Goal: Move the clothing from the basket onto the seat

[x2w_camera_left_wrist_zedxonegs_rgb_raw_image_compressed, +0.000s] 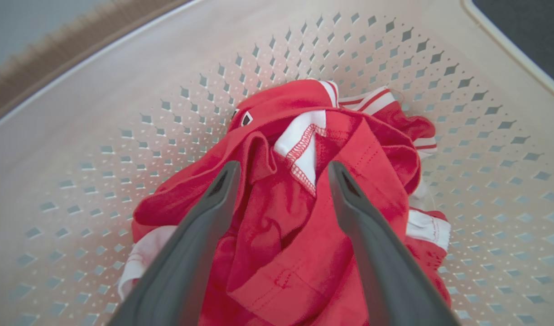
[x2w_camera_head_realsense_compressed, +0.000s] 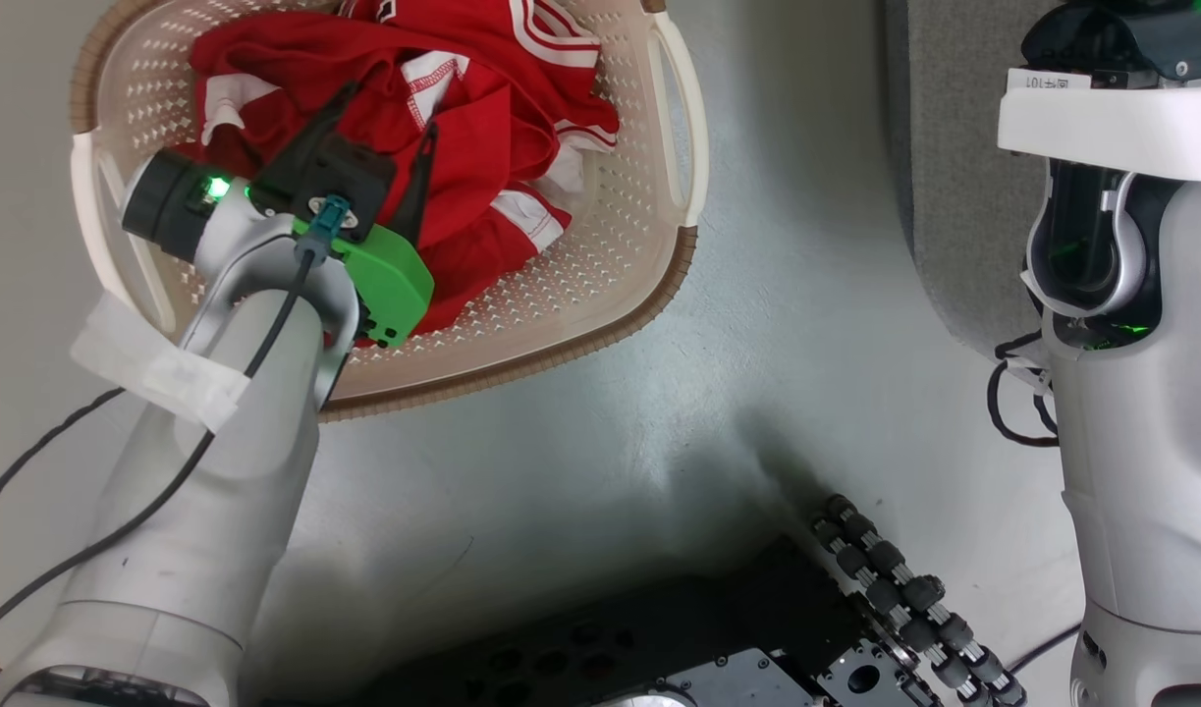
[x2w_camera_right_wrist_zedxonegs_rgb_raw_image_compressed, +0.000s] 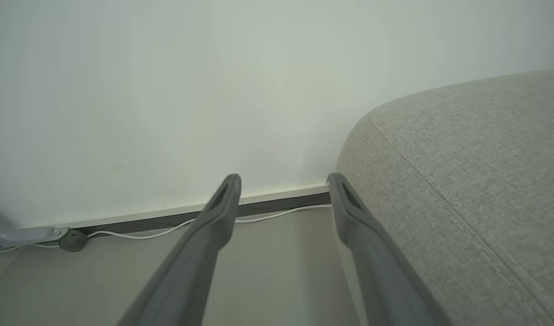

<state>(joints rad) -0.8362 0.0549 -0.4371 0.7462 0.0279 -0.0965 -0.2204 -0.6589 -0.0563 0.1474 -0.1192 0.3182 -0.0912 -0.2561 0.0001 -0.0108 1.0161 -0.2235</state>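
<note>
Striped trim (x2w_camera_head_realsense_compressed: 557,40) can be seen past the shorts' raised fold (x2w_camera_left_wrist_zedxonegs_rgb_raw_image_compressed: 280,212), so more red clothing should stay in the basket when I lift the fold.
The cream perforated basket (x2w_camera_head_realsense_compressed: 649,187) sits on the floor at the upper left of the head view, with the red, white-trimmed clothing (x2w_camera_head_realsense_compressed: 482,108) heaped inside. My left gripper (x2w_camera_head_realsense_compressed: 392,110) reaches into it, open. In the left wrist view, the left gripper (x2w_camera_left_wrist_zedxonegs_rgb_raw_image_compressed: 283,167) has its two fingers on either side of a raised fold of the clothing (x2w_camera_left_wrist_zedxonegs_rgb_raw_image_compressed: 295,226), in front of the basket (x2w_camera_left_wrist_zedxonegs_rgb_raw_image_compressed: 122,113) wall. Whether the tips touch the cloth I cannot tell. The grey seat (x2w_camera_head_realsense_compressed: 954,196) lies to the right. My right gripper (x2w_camera_right_wrist_zedxonegs_rgb_raw_image_compressed: 283,179) is open and empty in the air beside the seat (x2w_camera_right_wrist_zedxonegs_rgb_raw_image_compressed: 462,181).
Bare grey floor (x2w_camera_head_realsense_compressed: 659,393) lies between basket and seat. My dark base with its roller wheel (x2w_camera_head_realsense_compressed: 895,589) is at the bottom. The right arm's pale body (x2w_camera_head_realsense_compressed: 1140,442) stands at the right edge. A white cable (x2w_camera_right_wrist_zedxonegs_rgb_raw_image_compressed: 168,228) runs along the wall's skirting.
</note>
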